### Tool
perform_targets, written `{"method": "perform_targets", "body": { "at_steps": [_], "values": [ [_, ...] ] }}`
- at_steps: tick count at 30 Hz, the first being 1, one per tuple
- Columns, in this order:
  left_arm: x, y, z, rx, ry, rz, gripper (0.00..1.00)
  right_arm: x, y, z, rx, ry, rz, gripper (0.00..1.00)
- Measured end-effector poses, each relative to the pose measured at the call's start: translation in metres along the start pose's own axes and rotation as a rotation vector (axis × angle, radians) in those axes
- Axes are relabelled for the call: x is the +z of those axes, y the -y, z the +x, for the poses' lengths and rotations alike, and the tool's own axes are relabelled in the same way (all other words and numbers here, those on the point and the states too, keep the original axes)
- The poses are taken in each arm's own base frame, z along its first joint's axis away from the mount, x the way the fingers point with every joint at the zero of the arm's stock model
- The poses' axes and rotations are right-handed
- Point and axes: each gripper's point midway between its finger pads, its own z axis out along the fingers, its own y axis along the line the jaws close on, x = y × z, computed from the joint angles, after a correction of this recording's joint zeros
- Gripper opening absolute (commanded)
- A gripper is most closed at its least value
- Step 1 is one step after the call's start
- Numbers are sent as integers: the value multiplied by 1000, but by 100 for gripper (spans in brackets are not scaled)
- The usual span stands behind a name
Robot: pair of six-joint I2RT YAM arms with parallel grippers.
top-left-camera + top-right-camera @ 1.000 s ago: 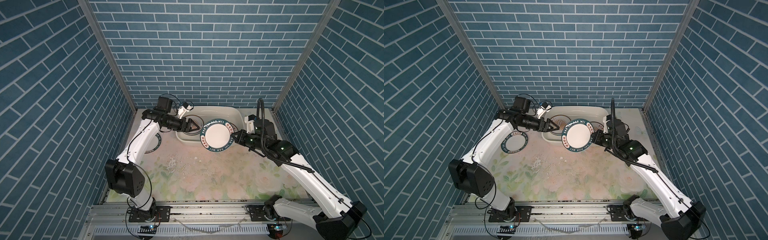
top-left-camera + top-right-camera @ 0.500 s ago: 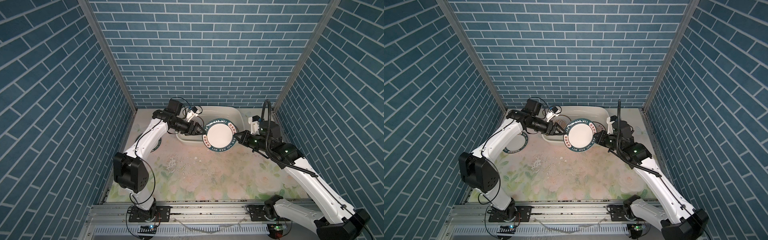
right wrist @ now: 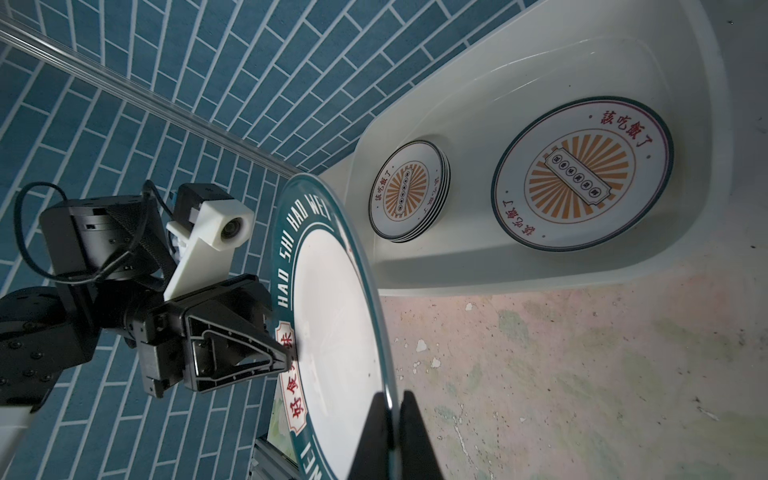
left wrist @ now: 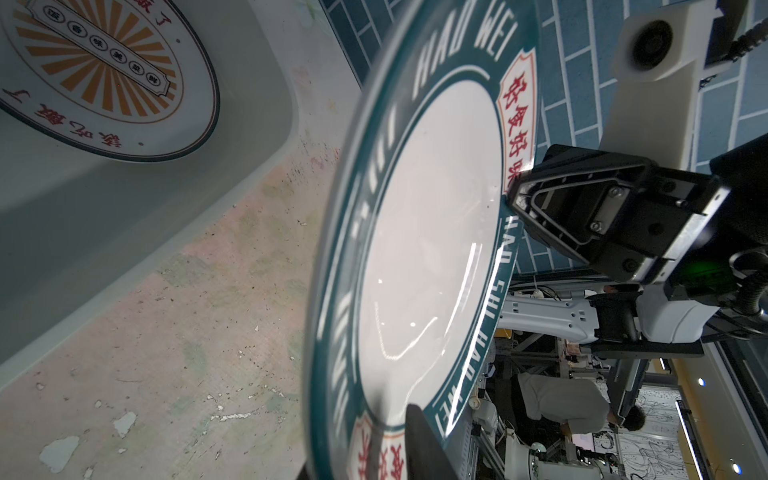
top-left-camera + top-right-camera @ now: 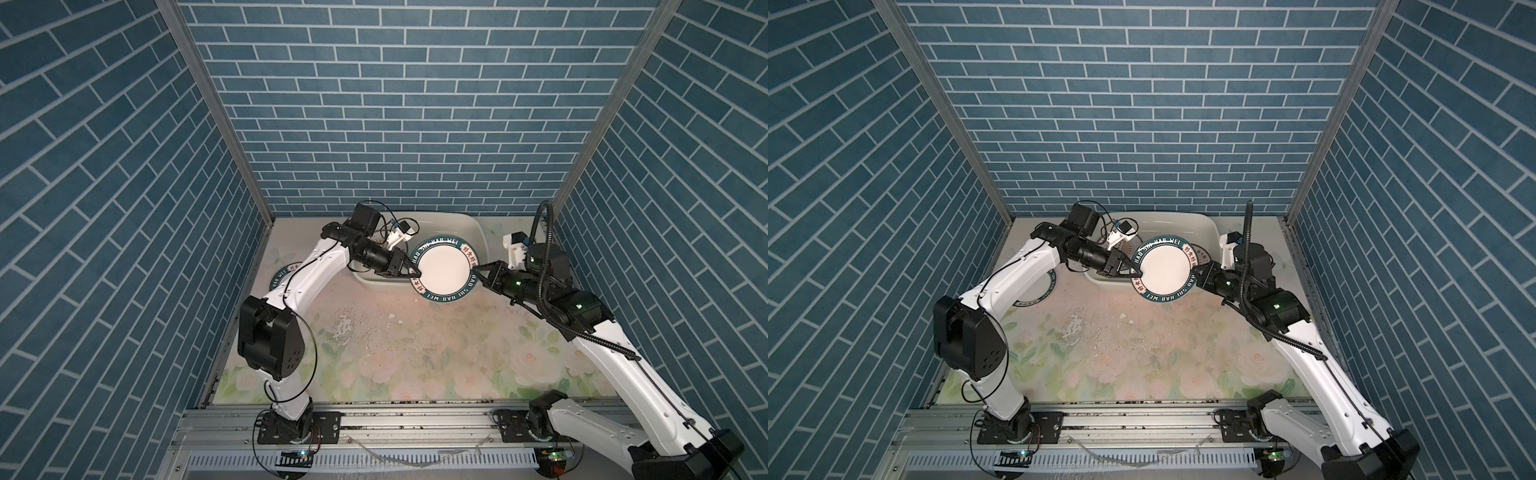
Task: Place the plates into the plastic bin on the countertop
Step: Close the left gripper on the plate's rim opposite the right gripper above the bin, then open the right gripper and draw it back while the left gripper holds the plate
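Both grippers are on the teal-banded plate's edges (image 5: pixel 469 257). Next, my right gripper lets go and moves away so my left gripper can set the teal-banded plate down on the single sunburst plate (image 3: pixel 582 173).
A white plate with a teal lettered band (image 5: pixel 444 268) (image 5: pixel 1165 272) hangs tilted over the plastic bin's front rim (image 5: pixel 376 281). My right gripper (image 5: pixel 475 272) (image 3: pixel 392 399) is shut on its right edge. My left gripper (image 5: pixel 415 273) (image 3: pixel 286 361) straddles the opposite edge. Its near finger (image 4: pixel 419 449) stands just off the plate's face and its far finger is hidden behind the plate. Inside the bin (image 3: pixel 498 104) lie a stack of sunburst plates (image 3: pixel 409 191) and a single sunburst plate (image 3: pixel 582 174). Another teal-banded plate (image 5: pixel 284 276) rests on the countertop (image 5: pixel 415 353) under the left arm.
Blue brick walls close in the left, back and right sides. The bin stands against the back wall. The countertop surface (image 5: pixel 1100 332) is worn and speckled in its middle. A metal rail (image 5: pixel 415 424) carrying both arm bases runs along the front edge.
My left gripper has swung right from over the bin to the held plate's left edge and is still open around it. The right gripper has carried the plate slightly to the right.
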Motion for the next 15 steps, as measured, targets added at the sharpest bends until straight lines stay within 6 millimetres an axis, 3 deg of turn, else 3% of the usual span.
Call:
{"method": "perform_targets", "body": {
  "at_steps": [8, 13, 15],
  "values": [
    [0, 3, -3, -31, 9, 20, 14, 0, -1, -2, 1, 6, -21, 0],
    [-1, 3, -6, -93, 22, 61, 4, 1, 0, -3, -10, 12, -28, 0],
    [-1, 4, -7, -111, 23, 68, 2, 1, 0, -3, -11, 15, -29, 4]
  ]
}}
